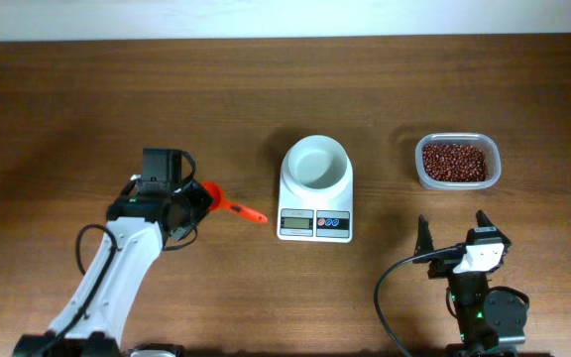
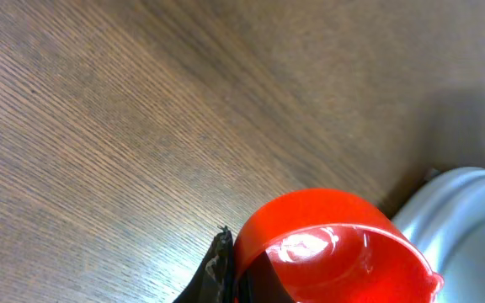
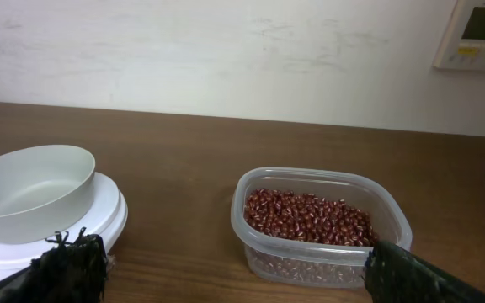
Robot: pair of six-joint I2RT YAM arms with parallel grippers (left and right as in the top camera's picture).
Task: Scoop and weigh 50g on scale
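My left gripper should bring the handle (image 1: 248, 212) to my right gripper for scooping, because my left gripper is holding the scoop by its cup (image 1: 213, 195), far from the tub of beans.
The white scale (image 1: 314, 225) stands mid-table with an empty white bowl (image 1: 316, 162) on top. Dark red-brown beans (image 1: 454, 161) fill a clear tub (image 1: 494, 169) to its right. My left gripper (image 1: 194, 202) is shut on the cup wall of an orange-red scoop (image 1: 228, 203), whose handle points toward the scale. In the left wrist view one black finger (image 2: 219, 261) presses the outside of the scoop's cup (image 2: 327, 227), and the gripper (image 2: 241, 268) pinches its rim. My right gripper (image 1: 453, 224) hangs open in front of the tub, its fingertips (image 3: 74, 252) wide apart around nothing, with the beans (image 3: 310, 215) just beyond.
The bowl (image 3: 32, 189) and scale edge (image 3: 108, 220) show at the left of the right wrist view. The scale's white body (image 2: 470, 219) fills the lower right of the left wrist view. A white wall with a thermostat (image 3: 478, 29) stands behind the table.
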